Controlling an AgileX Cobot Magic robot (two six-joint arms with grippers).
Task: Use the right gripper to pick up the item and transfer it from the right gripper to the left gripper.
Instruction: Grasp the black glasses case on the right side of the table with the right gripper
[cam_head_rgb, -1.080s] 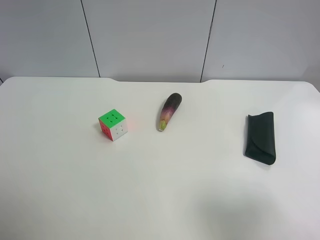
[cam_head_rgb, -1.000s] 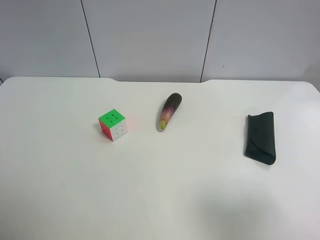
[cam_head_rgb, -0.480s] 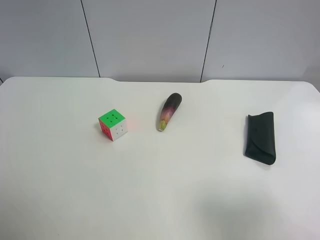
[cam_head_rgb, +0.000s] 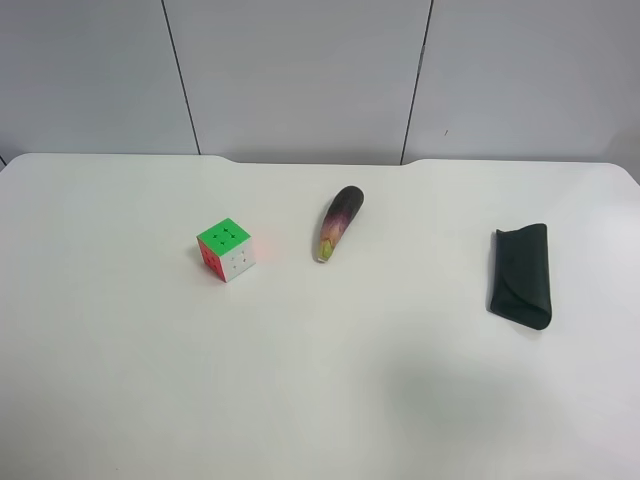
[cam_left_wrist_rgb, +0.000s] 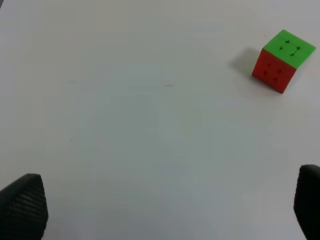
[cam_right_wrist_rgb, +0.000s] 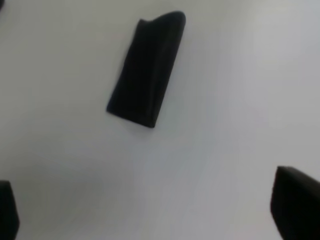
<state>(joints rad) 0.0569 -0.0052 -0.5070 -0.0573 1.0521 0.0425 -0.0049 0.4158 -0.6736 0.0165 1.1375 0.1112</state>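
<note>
The black case's narrow width (cam_head_rgb: 522, 262) is in line with the open fingers of my right gripper. I keep moving toward the case's middle (cam_head_rgb: 521, 276) until the fingers are on both sides of it, then close them.
The item, a flat black soft case (cam_head_rgb: 521, 275) with a fold-over flap, lies on the white table (cam_head_rgb: 320, 380) at the exterior high view's right. It also shows in the right wrist view (cam_right_wrist_rgb: 147, 70), lying alone. My right gripper (cam_right_wrist_rgb: 152, 207) is open and empty, above the table and short of the case; only its two black fingertips (cam_right_wrist_rgb: 297, 202) show. My left gripper (cam_left_wrist_rgb: 165, 202) is open and empty over bare table, with its fingertips (cam_left_wrist_rgb: 22, 205) at the frame's corners. Neither arm shows in the exterior high view.
A multicoloured puzzle cube (cam_head_rgb: 226, 249) stands left of the table's middle and also shows in the left wrist view (cam_left_wrist_rgb: 282, 60). A purple eggplant toy (cam_head_rgb: 338, 221) lies near the middle. A grey panelled wall (cam_head_rgb: 300, 70) stands behind the table's far edge.
The case, the cube and the eggplant toy have not moved. No arm has come into the exterior high view.
</note>
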